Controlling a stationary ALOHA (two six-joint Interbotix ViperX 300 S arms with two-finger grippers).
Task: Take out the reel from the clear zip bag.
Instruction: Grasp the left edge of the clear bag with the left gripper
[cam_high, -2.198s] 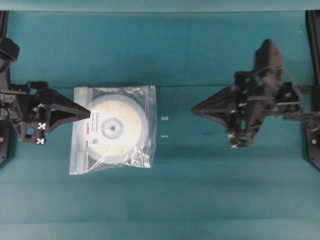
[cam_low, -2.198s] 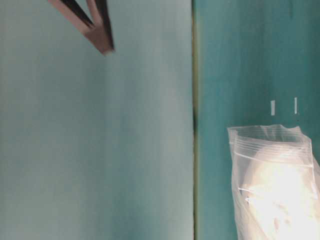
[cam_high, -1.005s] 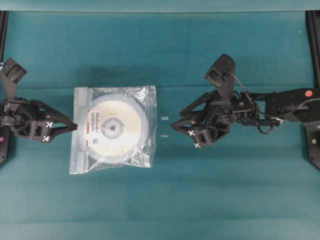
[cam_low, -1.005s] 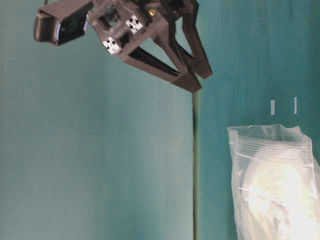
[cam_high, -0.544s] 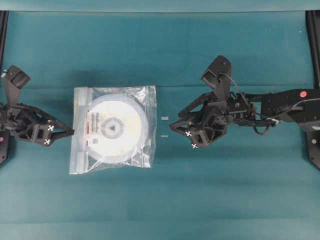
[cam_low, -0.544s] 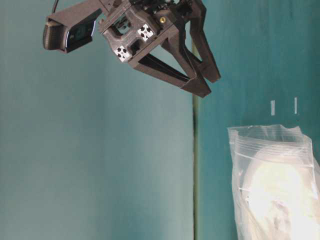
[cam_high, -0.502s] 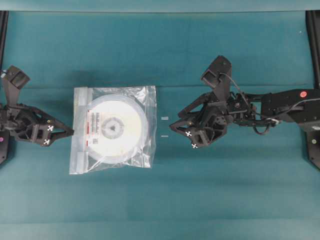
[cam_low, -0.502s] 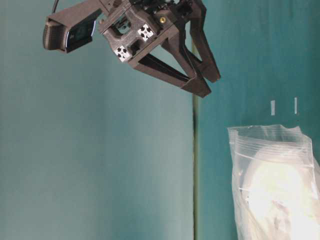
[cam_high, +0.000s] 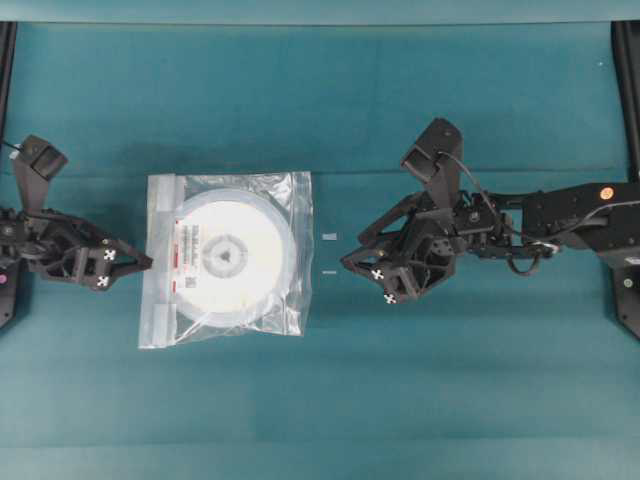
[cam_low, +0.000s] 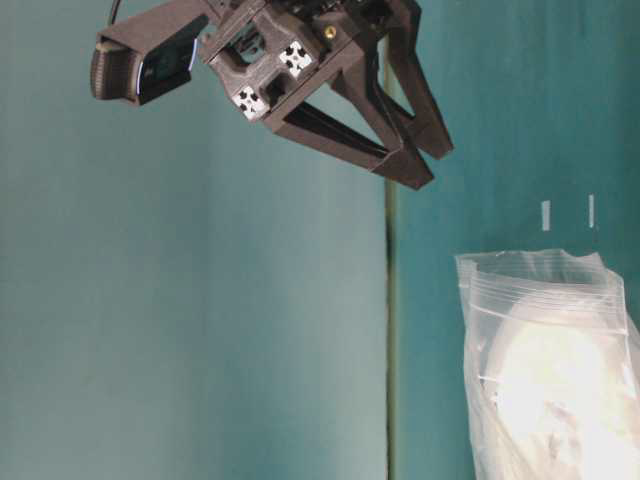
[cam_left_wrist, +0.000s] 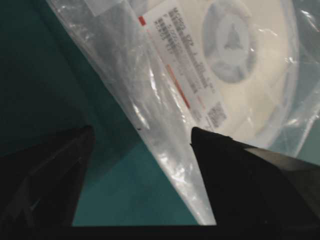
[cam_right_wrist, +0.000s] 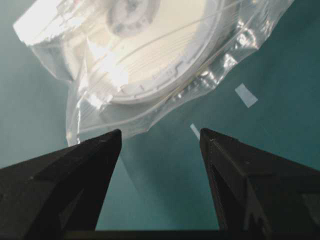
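Note:
The reel should slide straight out at the bag's zip edge and leave the bag flat when I pull the reel, because that edge faces my right gripper.
The clear zip bag lies flat on the teal table with the white reel inside it, grey hub and red-striped label up. My left gripper is open at the bag's left edge, where a pale strip runs. In the left wrist view one finger hangs over the bag and the other over bare table, with the reel beyond. My right gripper is open and empty, a short way off the bag's right edge. The right wrist view shows the bag and reel ahead of the gripper.
Two small white tape marks sit on the table between the bag and my right gripper. From table level, the right gripper hangs above the table, away from the bag. Black frame posts stand at both side edges.
My right gripper has come in from the right and drifted nearer the bag. My left gripper has stayed at the bag's left edge, shifting only slightly. The bag and reel have not moved.

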